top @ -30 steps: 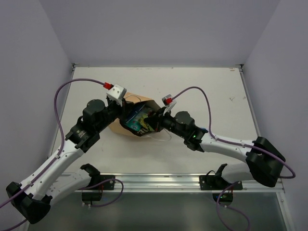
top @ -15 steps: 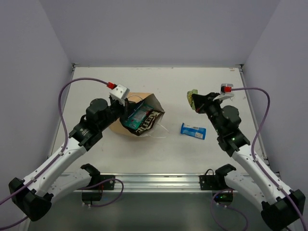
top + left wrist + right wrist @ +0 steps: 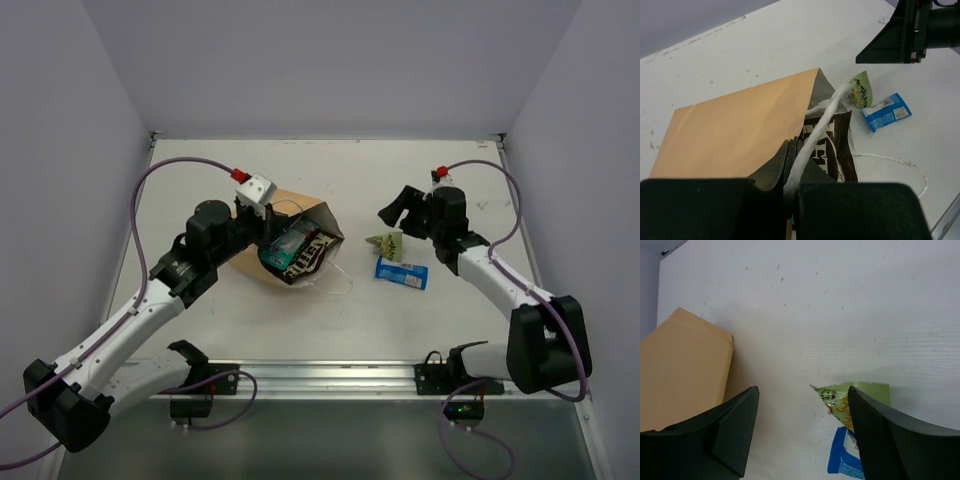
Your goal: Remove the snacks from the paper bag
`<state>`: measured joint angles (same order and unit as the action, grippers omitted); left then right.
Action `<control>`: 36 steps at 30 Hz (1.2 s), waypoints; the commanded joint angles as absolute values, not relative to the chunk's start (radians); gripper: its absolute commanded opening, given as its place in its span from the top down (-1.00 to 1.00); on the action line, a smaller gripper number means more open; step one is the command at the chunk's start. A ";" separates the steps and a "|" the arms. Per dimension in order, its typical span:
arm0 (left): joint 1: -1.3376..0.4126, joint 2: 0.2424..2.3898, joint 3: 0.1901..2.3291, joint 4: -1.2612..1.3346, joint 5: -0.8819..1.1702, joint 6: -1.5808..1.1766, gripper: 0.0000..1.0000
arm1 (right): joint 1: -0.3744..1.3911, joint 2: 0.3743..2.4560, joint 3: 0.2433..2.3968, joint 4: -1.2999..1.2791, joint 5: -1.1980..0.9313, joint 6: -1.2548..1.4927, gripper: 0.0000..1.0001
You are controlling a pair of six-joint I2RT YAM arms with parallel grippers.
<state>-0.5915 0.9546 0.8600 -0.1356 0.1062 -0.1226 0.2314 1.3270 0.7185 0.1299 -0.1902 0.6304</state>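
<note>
The robot's left gripper is keeping the bag's opening (image 3: pixel 324 224) open toward the right gripper, so the right gripper should next move over to the bag and reach in until it closes on a packet inside (image 3: pixel 294 238).
The tan paper bag (image 3: pixel 283 205) lies on its side with its mouth facing right. A teal-white packet (image 3: pixel 287 248) and a brown chip bag (image 3: pixel 312 258) show in the mouth. My left gripper (image 3: pixel 262 218) is shut on the bag's white string handle (image 3: pixel 816 134). A green snack packet (image 3: pixel 388 244) lies on the table just above a blue-white packet (image 3: pixel 402 272). My right gripper (image 3: pixel 390 210) hovers over the green packet (image 3: pixel 860 395), open and holding nothing.
A loose white string loop (image 3: pixel 335 280) trails from the bag's mouth onto the table. Walls close in the table at the back and both sides. The metal rail (image 3: pixel 320 375) with the arm bases runs along the near edge.
My right gripper came out of the bag shut on the green packet, swung right, then moved back toward the middle. It has opened, and the packet lies beside the blue-white one. The left gripper kept its hold.
</note>
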 commanded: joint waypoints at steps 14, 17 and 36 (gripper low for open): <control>-0.591 1.011 0.934 -0.052 0.143 -0.265 1.00 | 0.667 1.078 0.828 0.090 -0.076 0.888 -0.41; -0.591 1.015 0.954 -0.045 0.132 -0.299 1.00 | 0.738 1.164 0.828 0.172 -0.037 0.925 -0.41; -0.592 1.037 0.980 -0.034 0.098 -0.382 1.00 | 0.834 1.641 0.972 0.505 -0.098 1.072 -0.28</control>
